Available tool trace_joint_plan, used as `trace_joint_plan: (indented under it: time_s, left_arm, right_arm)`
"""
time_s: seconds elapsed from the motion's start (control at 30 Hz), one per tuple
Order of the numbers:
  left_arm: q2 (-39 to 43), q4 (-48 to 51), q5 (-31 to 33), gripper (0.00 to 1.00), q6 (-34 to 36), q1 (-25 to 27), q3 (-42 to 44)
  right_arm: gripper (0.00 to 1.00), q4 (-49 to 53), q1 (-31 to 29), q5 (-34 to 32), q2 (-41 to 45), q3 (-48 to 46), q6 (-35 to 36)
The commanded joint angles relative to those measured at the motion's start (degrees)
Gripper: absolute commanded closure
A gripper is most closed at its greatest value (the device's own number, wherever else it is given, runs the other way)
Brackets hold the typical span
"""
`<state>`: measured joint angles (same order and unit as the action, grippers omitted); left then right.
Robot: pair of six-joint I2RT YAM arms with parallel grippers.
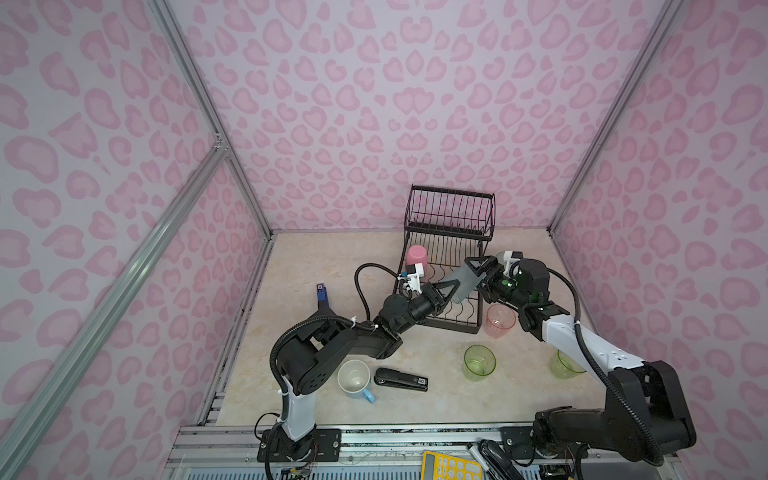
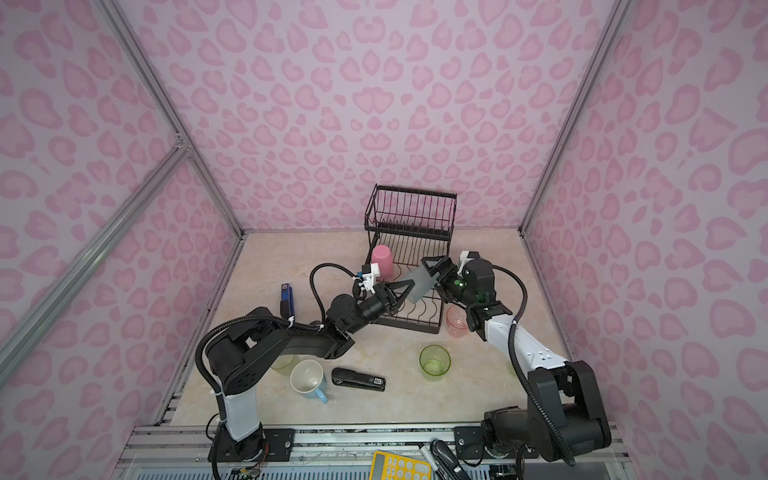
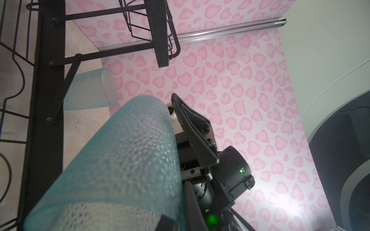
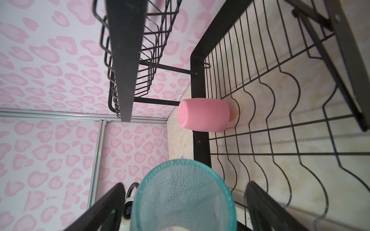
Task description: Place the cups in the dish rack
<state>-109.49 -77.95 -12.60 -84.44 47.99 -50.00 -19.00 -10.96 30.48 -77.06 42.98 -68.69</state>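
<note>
My left gripper is holding the frosted cup by its rim (image 3: 92,203). The cup's rim must face down in the rack, so my right gripper should take hold of the cup's base (image 4: 183,192) and place the cup.
A frosted blue-grey cup (image 1: 463,284) hangs tilted over the lower tray of the black wire dish rack (image 1: 451,193). My left gripper (image 1: 451,291) is shut on this cup's rim, one finger inside and one outside, as the left wrist view shows (image 3: 180,218). My right gripper (image 4: 183,208) is open around the cup's (image 4: 184,200) other end, with a gap on each side. A pink cup (image 1: 417,257) stands upside down in the rack's lower tray. On the table stand a pinkish ribbed cup (image 1: 500,320), a clear green cup (image 1: 480,362), a pale green cup (image 1: 565,365) and a light-blue mug (image 1: 355,380).
A second frosted cup (image 3: 90,90) stands on the table just beyond the rack's side frame (image 3: 48,80). A black stapler (image 1: 401,379) lies beside the mug and a blue stapler (image 1: 323,296) lies left of the rack. A yellow calculator (image 1: 451,467) sits at the front rail.
</note>
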Motion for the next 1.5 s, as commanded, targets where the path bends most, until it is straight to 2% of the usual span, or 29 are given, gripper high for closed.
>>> trace_joint_plan:
  time_s: [0.0,0.17,0.27,0.33,0.53,0.57,0.63,0.8,0.97,1.33,1.47]
  left_arm:
    - [0.4,-2.5,0.2,0.97,0.3,-0.1,-0.6]
    - [0.4,-2.4,0.0,0.97,0.4,-0.1,-1.0]
    - [1.0,-2.1,0.2,0.96,0.7,-0.1,-0.3]
    - [1.1,-1.8,0.1,0.93,0.7,-0.2,0.1]
    - [3.1,1.3,0.0,0.65,0.8,-0.7,2.0]
    - [4.0,2.4,0.0,0.57,1.3,-1.0,2.5]
    - [6.0,6.3,-0.4,0.51,2.3,-1.6,3.3]
    - [10.2,16.2,-1.4,0.49,5.5,-3.1,3.8]
    - [11.3,20.3,-2.5,0.48,6.2,-4.5,3.9]
    - [22.5,54.6,-2.9,0.33,19.1,-10.4,1.2]
    - [26.6,66.6,-0.8,0.22,24.6,-12.1,-0.4]
  right_arm:
    - [0.09,-2.6,-0.3,0.6,-0.3,-0.3,-0.1]
    - [0.14,-2.6,-0.4,0.2,-1.1,-0.3,0.8]
    - [0.24,-3.6,-0.4,0.1,-1.2,-0.5,0.9]
    - [0.27,-3.6,-0.5,-1.2,-0.3,-0.7,1.5]
    - [0.33,1.3,-1.4,-5.1,2.4,1.1,7.3]
    - [0.34,2.0,-1.7,-6.0,2.7,1.4,8.4]
    - [0.35,3.5,-2.4,-7.7,3.1,2.0,11.0]
    - [0.43,3.7,-5.1,-10.7,2.7,2.7,14.6]
    - [0.48,4.5,-7.7,-13.9,2.5,3.7,18.1]
    - [0.51,10.4,-17.4,-30.5,1.5,7.2,34.5]
    - [0.52,9.4,-22.6,-38.0,0.1,8.2,41.1]
